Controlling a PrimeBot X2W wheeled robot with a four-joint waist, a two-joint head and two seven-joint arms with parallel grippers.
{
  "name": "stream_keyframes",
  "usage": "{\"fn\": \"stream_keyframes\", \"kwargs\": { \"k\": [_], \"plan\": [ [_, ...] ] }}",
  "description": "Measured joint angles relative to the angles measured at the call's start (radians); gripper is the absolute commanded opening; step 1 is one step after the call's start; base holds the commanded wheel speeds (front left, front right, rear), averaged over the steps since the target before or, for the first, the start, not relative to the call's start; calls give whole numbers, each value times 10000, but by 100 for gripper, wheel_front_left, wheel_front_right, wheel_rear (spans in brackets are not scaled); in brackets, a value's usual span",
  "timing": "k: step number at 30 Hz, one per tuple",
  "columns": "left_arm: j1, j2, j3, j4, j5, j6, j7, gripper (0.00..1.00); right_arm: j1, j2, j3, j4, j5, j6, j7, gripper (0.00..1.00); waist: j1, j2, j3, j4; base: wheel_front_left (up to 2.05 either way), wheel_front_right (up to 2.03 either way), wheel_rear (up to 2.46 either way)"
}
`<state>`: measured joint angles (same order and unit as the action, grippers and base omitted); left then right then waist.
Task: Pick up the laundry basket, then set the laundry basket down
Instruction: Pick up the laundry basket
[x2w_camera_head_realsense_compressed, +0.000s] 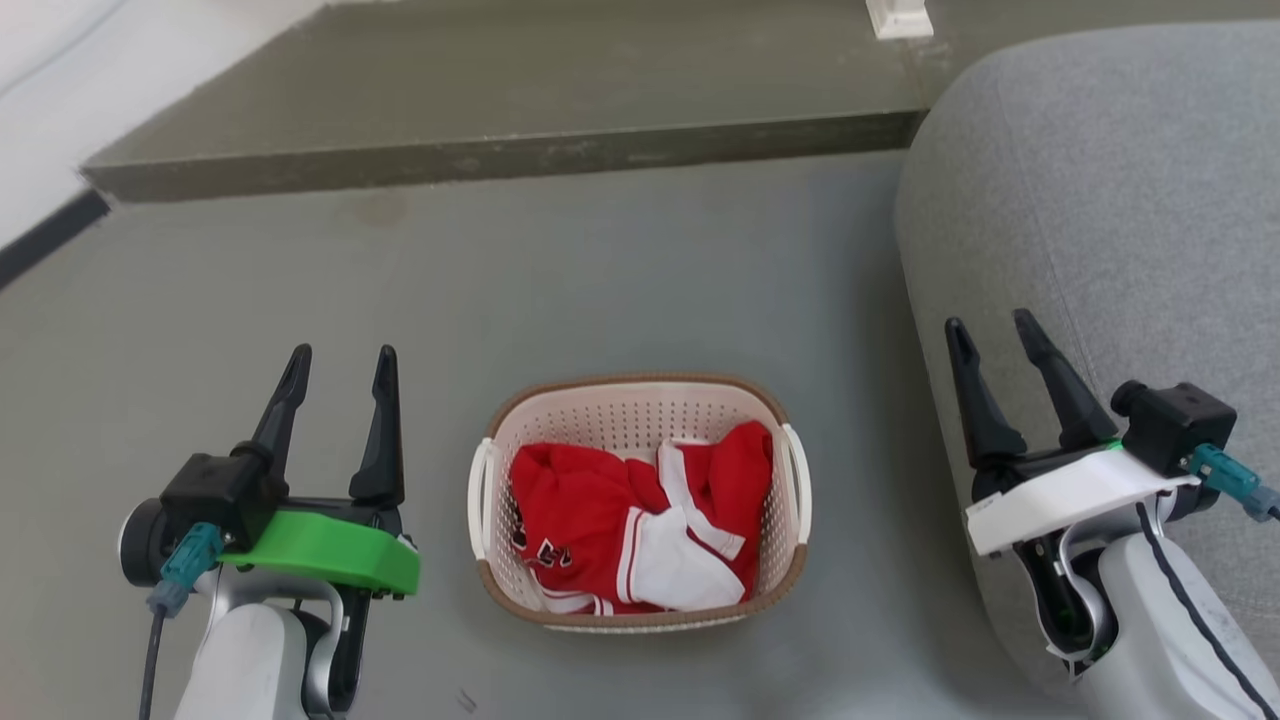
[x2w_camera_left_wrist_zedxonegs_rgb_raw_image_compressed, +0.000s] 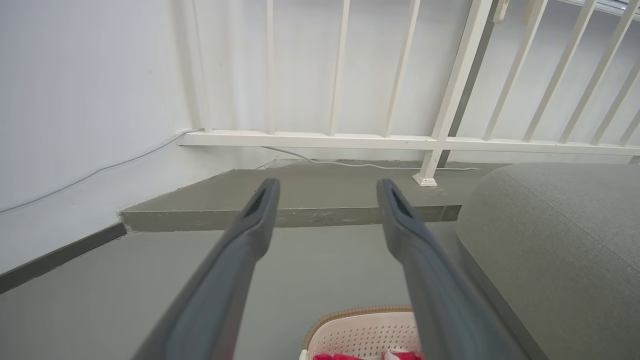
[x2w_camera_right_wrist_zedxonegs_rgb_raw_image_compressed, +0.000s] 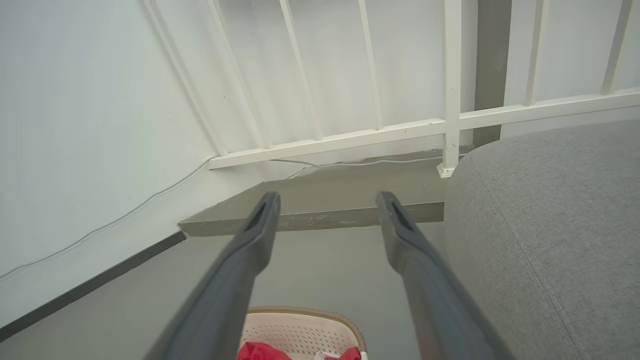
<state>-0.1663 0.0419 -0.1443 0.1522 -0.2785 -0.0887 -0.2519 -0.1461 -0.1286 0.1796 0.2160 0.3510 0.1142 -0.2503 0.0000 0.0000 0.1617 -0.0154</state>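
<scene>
The white side handles (x2w_camera_head_realsense_compressed: 481, 498) run into the brown rim (x2w_camera_head_realsense_compressed: 494, 425), so they will stay in place and bring the laundry basket up level when I lift.
The laundry basket (x2w_camera_head_realsense_compressed: 610, 408) is cream-white and perforated, with a brown rim and two white side handles. It rests on the grey floor in the lower middle of the head view and holds red and white clothing (x2w_camera_head_realsense_compressed: 640, 525). My left gripper (x2w_camera_head_realsense_compressed: 340, 360) hovers open to the basket's left, apart from it. On the basket's right my right gripper (x2w_camera_head_realsense_compressed: 990, 330) is open too, over the sofa's edge. The basket's far rim (x2w_camera_left_wrist_zedxonegs_rgb_raw_image_compressed: 350, 314) peeks in at the bottom of the left wrist view, and the rim (x2w_camera_right_wrist_zedxonegs_rgb_raw_image_compressed: 305, 312) also sits low in the right wrist view. Both grippers (x2w_camera_left_wrist_zedxonegs_rgb_raw_image_compressed: 327, 187) (x2w_camera_right_wrist_zedxonegs_rgb_raw_image_compressed: 327, 200) hold nothing.
A grey fabric sofa (x2w_camera_head_realsense_compressed: 1110, 200) fills the right side. A raised concrete step (x2w_camera_head_realsense_compressed: 500, 150) runs across the back, with a white railing (x2w_camera_left_wrist_zedxonegs_rgb_raw_image_compressed: 400, 140) and a white wall behind it. A thin cable (x2w_camera_left_wrist_zedxonegs_rgb_raw_image_compressed: 350, 164) lies along the step.
</scene>
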Motion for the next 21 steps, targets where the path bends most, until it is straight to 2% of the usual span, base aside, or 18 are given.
{"fn": "stream_keyframes", "kwargs": {
  "k": [21],
  "plan": [
    [-1158,-21,-203,445,-107,2,0,100,-1035,0,-173,550,0,88,-13,100,0,0,1945,-226,0,0,0]
  ]
}}
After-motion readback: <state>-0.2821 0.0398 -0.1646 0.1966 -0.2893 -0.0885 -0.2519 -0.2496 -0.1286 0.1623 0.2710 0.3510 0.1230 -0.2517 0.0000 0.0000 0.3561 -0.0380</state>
